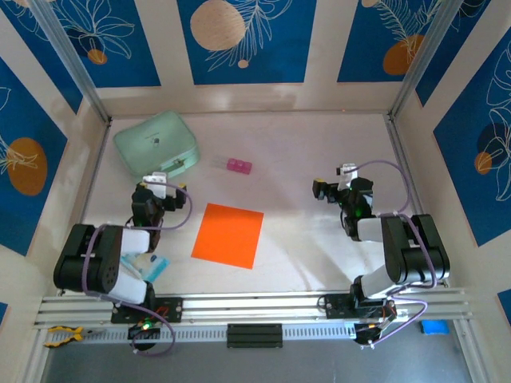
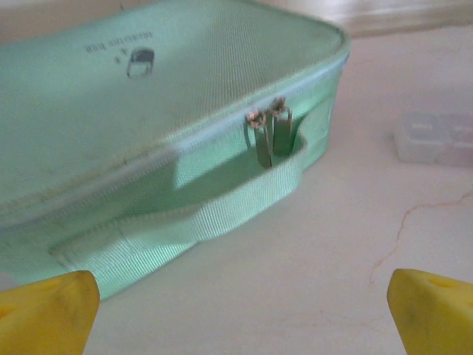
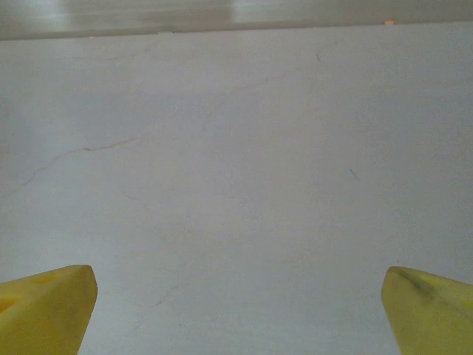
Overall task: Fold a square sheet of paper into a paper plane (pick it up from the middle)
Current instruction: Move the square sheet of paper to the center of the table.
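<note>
My left gripper is facing the case while the orange sheet lies crooked (image 1: 228,236). Next, my left gripper swings onto the sheet (image 1: 217,224) and slides it straight before folding.
The square sheet of paper (image 1: 228,234) is bright orange and lies flat on the white table between the two arms. It is turned slightly off square and I see no crease in it. The paper plane is out of view. My left gripper (image 1: 159,184) stands left of the sheet's far corner and apart from it. It is open, its yellow fingertips (image 2: 46,310) wide apart over bare table (image 2: 310,281), facing the mint-green case (image 2: 155,126). My right gripper (image 1: 334,183) is well right of the sheet. It is open over bare table (image 3: 236,185) with nothing between its fingertips (image 3: 432,310).
The mint-green case (image 1: 156,144) sits at the back left, close in front of my left gripper. A small pink block (image 1: 239,166) lies right of it, seen as a pale block (image 2: 436,137) in the left wrist view. Walls enclose the table; a metal rail (image 1: 255,303) runs along the near edge.
</note>
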